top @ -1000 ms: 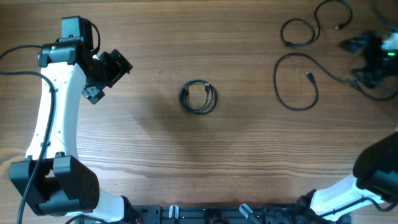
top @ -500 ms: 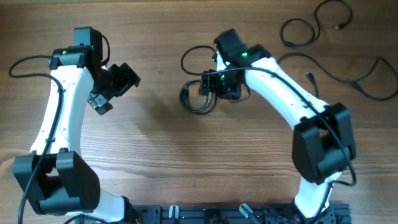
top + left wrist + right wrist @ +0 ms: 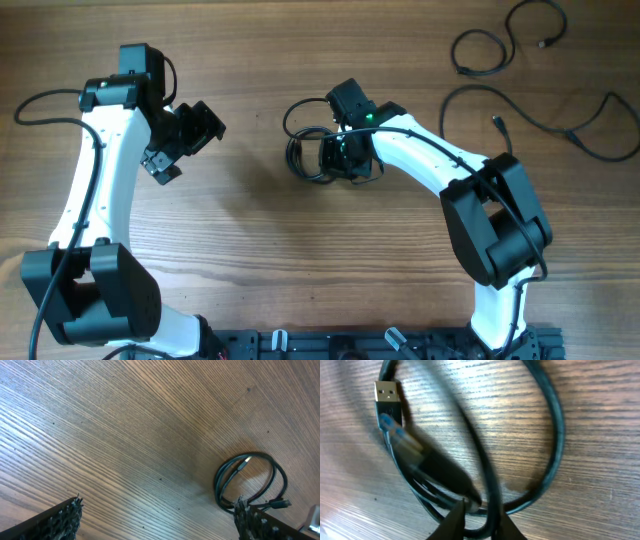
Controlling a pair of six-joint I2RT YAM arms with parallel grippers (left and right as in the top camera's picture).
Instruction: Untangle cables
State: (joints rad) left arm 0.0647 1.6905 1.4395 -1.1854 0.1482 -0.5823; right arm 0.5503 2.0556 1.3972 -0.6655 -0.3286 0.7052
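The coil (image 3: 296, 160) lies in a bunch, well away from my left gripper, so next my right gripper picks it up by the held piece of cable (image 3: 488, 470) and passes it over.
A small coil of thin black cable (image 3: 303, 158) lies at the table's middle. My right gripper (image 3: 337, 157) sits on the coil's right side, shut on one strand. In the right wrist view that strand (image 3: 490, 485) runs between the two fingertips (image 3: 455, 517), and a USB plug (image 3: 387, 392) shows at the upper left. My left gripper (image 3: 182, 137) hovers open to the left, well apart from the coil. Its wide-set fingers (image 3: 60, 522) frame bare wood, with the coil (image 3: 274, 480) at the lower right.
More loose black cables lie at the back right: a small curl (image 3: 480, 50), a larger loop (image 3: 465, 130) and a strand (image 3: 600, 140) running to the right edge. The arm bases (image 3: 300, 345) stand along the front edge.
My right arm has swung from the far right to the coil and its jaws have closed on a strand. The left arm shifted slightly right.
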